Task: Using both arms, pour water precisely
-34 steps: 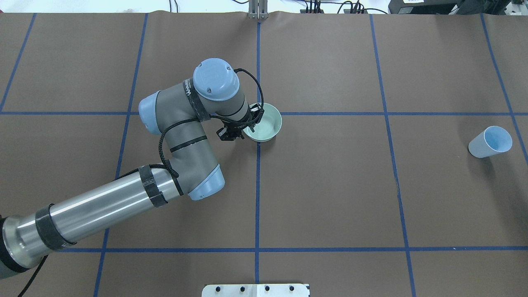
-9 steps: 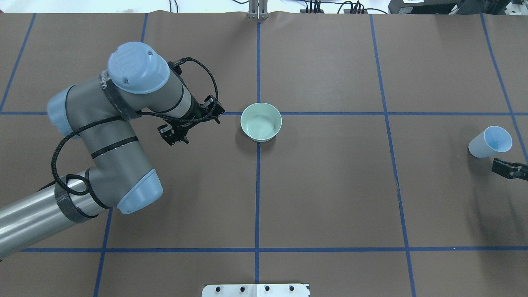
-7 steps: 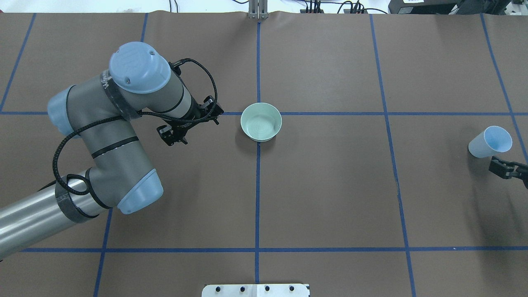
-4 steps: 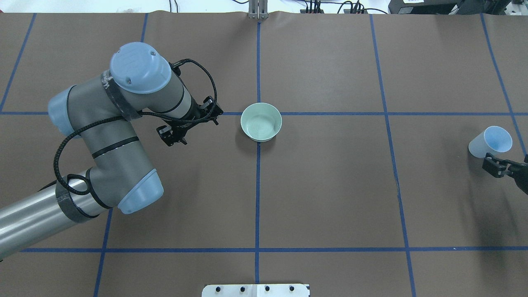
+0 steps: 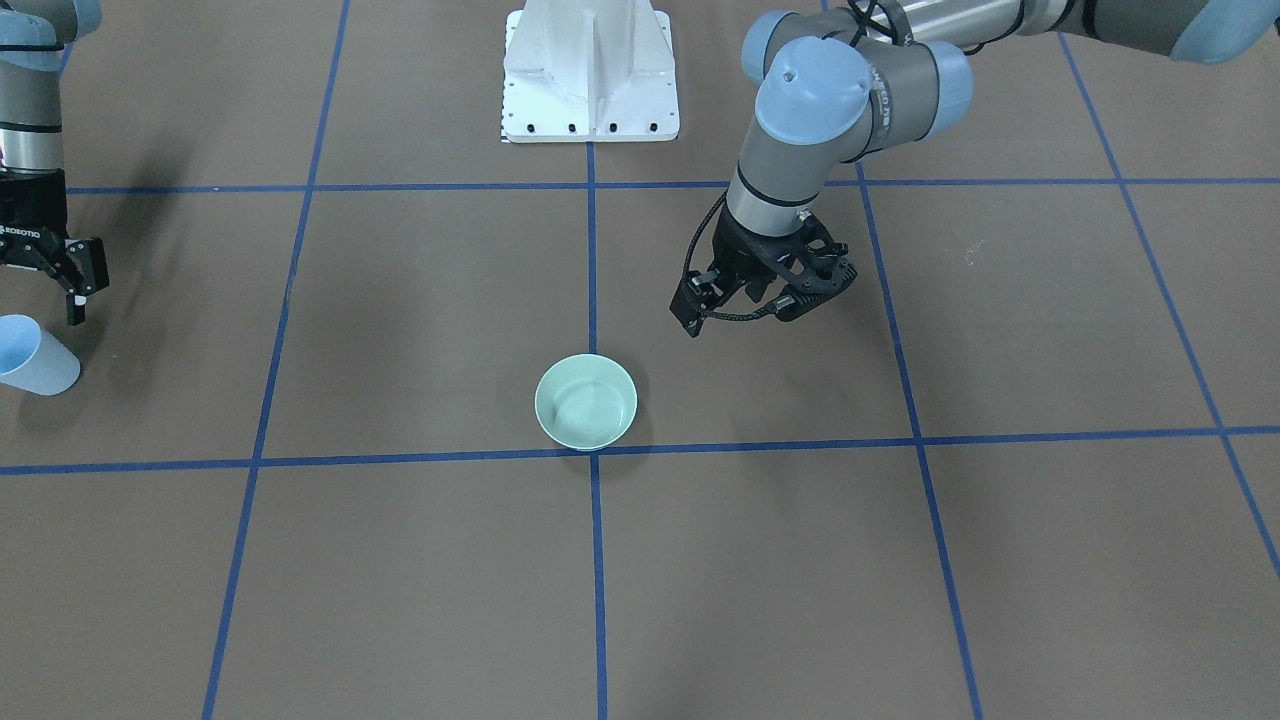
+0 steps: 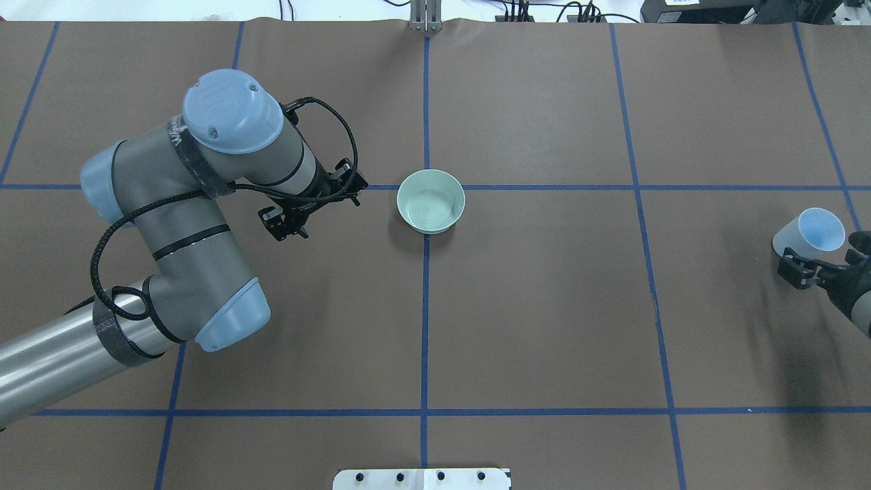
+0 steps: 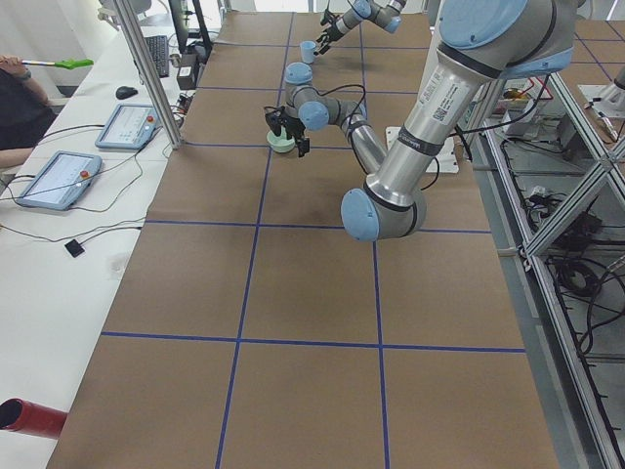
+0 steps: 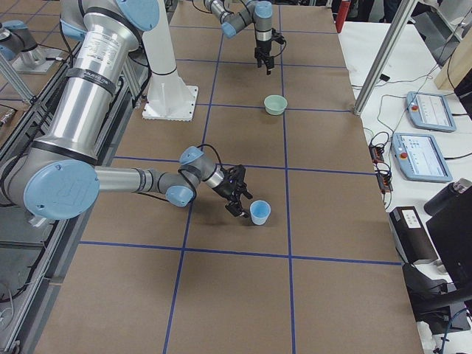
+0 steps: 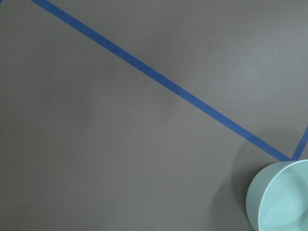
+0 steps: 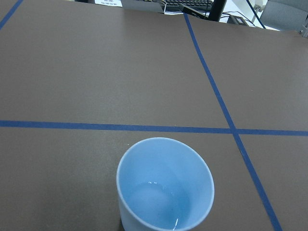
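The mint-green bowl will get only a shallow pool of water when I pour, because water lies low [image 10: 153,204] inside the light-blue cup [image 5: 41,356].
A light-blue cup [image 6: 810,235] stands at the table's right end, looking empty in the right wrist view [image 10: 163,187]. A mint-green bowl [image 6: 431,202] sits at the table's middle and also shows in the front view [image 5: 586,402]. My left gripper [image 6: 313,204] is open and empty, a little to the left of the bowl. Only the bowl's edge [image 9: 281,197] shows in the left wrist view. My right gripper [image 6: 823,262] is open at the near side of the cup, not closed on it. It also shows in the front view [image 5: 55,275], just behind the cup [image 5: 30,358].
Blue tape lines [image 6: 425,306] grid the brown table cover. The white bolted pedestal [image 5: 590,70] stands at my base. Tablets [image 8: 420,110] and cables lie on the white bench past the far edge. An aluminium post [image 7: 146,68] rises at that edge.
The left gripper let go of the bowl and drew back to the left, then stayed still. The right gripper came in from the right edge up to the cup.
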You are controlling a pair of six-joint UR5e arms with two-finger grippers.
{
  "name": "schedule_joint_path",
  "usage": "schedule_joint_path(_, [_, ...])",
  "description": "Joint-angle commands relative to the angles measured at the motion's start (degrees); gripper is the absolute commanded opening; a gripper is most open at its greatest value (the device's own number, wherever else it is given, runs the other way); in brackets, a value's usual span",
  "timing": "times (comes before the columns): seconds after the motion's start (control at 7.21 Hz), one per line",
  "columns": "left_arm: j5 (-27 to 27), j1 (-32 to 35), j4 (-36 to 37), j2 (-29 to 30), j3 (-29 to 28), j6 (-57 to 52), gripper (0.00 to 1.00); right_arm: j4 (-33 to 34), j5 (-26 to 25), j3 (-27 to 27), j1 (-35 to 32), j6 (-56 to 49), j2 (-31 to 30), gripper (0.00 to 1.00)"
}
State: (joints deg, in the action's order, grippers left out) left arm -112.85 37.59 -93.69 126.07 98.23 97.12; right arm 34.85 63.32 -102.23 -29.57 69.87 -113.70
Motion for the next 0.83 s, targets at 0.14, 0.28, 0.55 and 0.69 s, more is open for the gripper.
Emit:
schedule_joint_path(0.14, [0.0,0.0,0.0,0.0,0.0,0.0,1.00,-4.9,0.0,3.2,0.0,-0.3,0.3,1.00])
schedule_joint_path(0.28, [0.0,0.0,0.0,0.0,0.0,0.0,1.00,-5.0,-0.4,3.3,0.0,-0.3,0.4,1.00])
schedule_joint_path(0.55, [0.0,0.0,0.0,0.1,0.1,0.1,1.00,-5.0,-0.9,4.1,0.0,-0.3,1.3,1.00])
schedule_joint_path(0.69, [0.0,0.0,0.0,0.1,0.1,0.1,1.00,-5.1,-0.9,4.8,0.0,-0.3,1.9,1.00])
